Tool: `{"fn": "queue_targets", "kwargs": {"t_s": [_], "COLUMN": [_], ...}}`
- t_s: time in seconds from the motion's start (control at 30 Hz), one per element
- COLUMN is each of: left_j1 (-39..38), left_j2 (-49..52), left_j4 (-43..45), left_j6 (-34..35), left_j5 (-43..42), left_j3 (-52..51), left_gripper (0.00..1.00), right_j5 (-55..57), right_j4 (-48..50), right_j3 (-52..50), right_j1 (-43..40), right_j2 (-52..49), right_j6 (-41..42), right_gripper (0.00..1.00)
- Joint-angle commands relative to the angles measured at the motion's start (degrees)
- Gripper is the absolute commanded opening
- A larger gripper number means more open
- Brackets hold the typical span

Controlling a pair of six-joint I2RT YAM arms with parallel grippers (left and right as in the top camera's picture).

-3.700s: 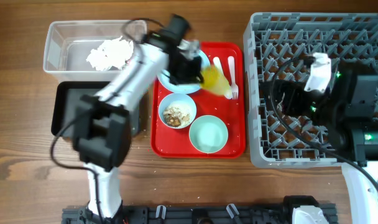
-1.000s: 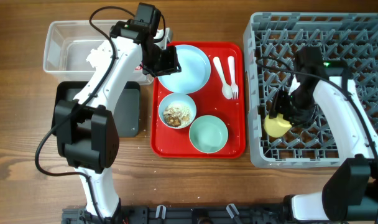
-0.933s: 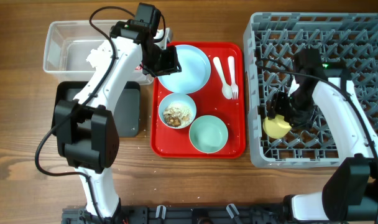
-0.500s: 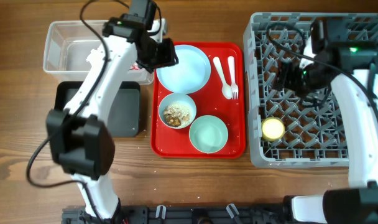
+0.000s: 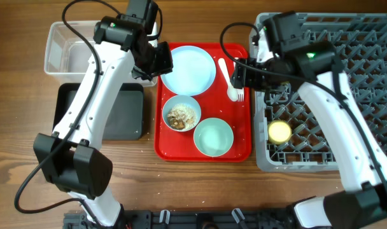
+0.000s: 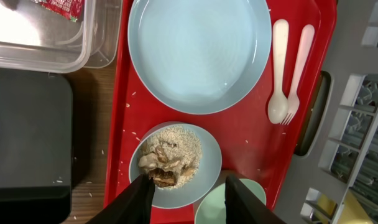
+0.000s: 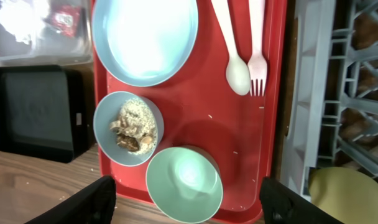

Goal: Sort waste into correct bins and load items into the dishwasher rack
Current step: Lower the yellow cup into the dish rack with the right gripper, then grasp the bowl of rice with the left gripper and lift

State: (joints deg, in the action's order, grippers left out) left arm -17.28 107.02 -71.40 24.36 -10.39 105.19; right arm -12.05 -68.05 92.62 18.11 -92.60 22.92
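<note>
My left gripper has to tip out the bowl beside the black tray, as it holds food scraps (image 5: 181,117). The scraps should go into the black tray (image 5: 112,113) before the bowl goes in the rack.
On the red tray (image 5: 241,147) lie a pale blue plate (image 5: 188,70), a bowl of food scraps (image 5: 182,113), an empty bowl (image 5: 213,137), and a white spoon (image 6: 278,74) and fork (image 6: 299,71). A yellow cup (image 5: 279,131) rests in the grey dishwasher rack (image 5: 346,51). My left gripper (image 5: 156,60) hovers open at the plate's left edge; in its wrist view it (image 6: 189,202) frames the scraps bowl (image 6: 175,163) far below. My right gripper (image 5: 241,73) hangs wide open above the utensils, and in its own view it (image 7: 186,202) is over the empty bowl (image 7: 184,183).
The clear tub (image 5: 66,48) at back left holds a white napkin (image 7: 15,18) and a red sauce packet (image 7: 64,18). The black tray (image 5: 117,114) sits in front of it, left of the red tray. Crumbs dot the red tray and the wood.
My right gripper let go of the yellow cup in the rack, rose and swung left over the utensils. My left arm rose and shifted back beside the plate.
</note>
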Motion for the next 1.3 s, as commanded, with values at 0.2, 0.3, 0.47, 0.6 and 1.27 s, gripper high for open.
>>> {"fn": "queue_targets", "kwargs": {"t_s": [0.2,0.3,0.47,0.6,1.27], "left_j1": [-13.60,-17.51,-19.67,-19.96,-12.98], "left_j2": [1.20,3.61,9.16,13.25,0.57], "left_j4": [9.16,12.33,13.55,14.53,4.92], "left_j6": [14.08,19.47,21.33,21.33,6.51], "left_j5": [7.13,11.32,14.16,14.10,-3.32], "left_j3": [-10.29,-13.03,-13.49,-13.49,-6.16], "left_gripper": [0.49,0.55,0.48,0.40,0.04], "right_j5": [2.14,2.14,2.14,2.14,2.12], "right_j4": [-2.23,-4.72,-5.95,-6.12,-4.68], "right_j3": [0.90,0.90,0.85,0.85,0.85], "right_j1": [-10.62,-14.38,-14.78,-14.78,-14.78], "right_j2": [0.59,0.94,0.94,0.94,0.94], "right_j6": [0.55,-1.97,-3.41,-3.41,-3.85], "right_gripper": [0.95,0.96,0.96,0.95,0.95]}}
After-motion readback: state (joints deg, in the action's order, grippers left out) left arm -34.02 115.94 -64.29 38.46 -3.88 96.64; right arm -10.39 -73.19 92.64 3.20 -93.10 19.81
